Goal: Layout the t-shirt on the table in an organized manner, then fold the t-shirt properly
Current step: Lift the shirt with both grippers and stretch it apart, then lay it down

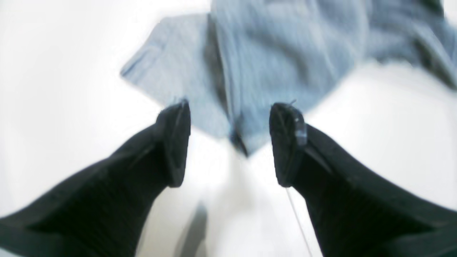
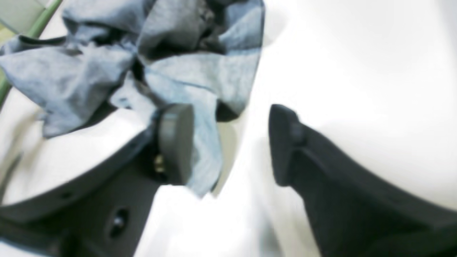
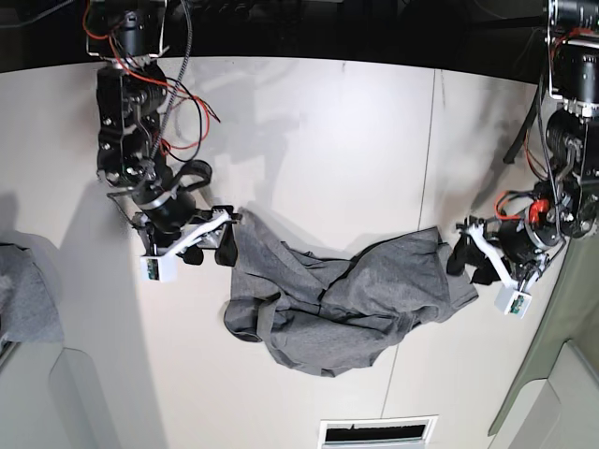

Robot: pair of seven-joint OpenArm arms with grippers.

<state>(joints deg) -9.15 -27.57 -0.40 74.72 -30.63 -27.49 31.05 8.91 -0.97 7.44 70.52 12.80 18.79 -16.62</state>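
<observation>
Loose, overlapping folds [image 3: 314, 313] are bunched along the middle, so the grey t-shirt [image 3: 398, 278] should open out into a wider, still wrinkled sheet when its corner is pulled by the robot.
The grey t-shirt [image 3: 337, 299] lies crumpled in a heap on the white table [image 3: 328, 140], stretched between my two grippers. At the shirt's right end in the base view is my left gripper [image 3: 465, 254]. In the left wrist view the left gripper [image 1: 230, 142] stands open, and a corner of the t-shirt [image 1: 278, 60] lies on the table [image 1: 392, 125] just beyond its fingertips. My right gripper [image 3: 220, 245] is at the shirt's left end. It [image 2: 228, 142] is open too, with a strip of the t-shirt [image 2: 200, 75] draped against one finger [image 2: 175, 142].
A smaller bunch of grey cloth [image 3: 23, 290] lies at the base view's left edge. A thin dark seam [image 3: 429, 159] crosses the table. A pale grey-green panel [image 3: 562, 374] stands at the lower right, and a vent slot [image 3: 374, 432] at the near edge.
</observation>
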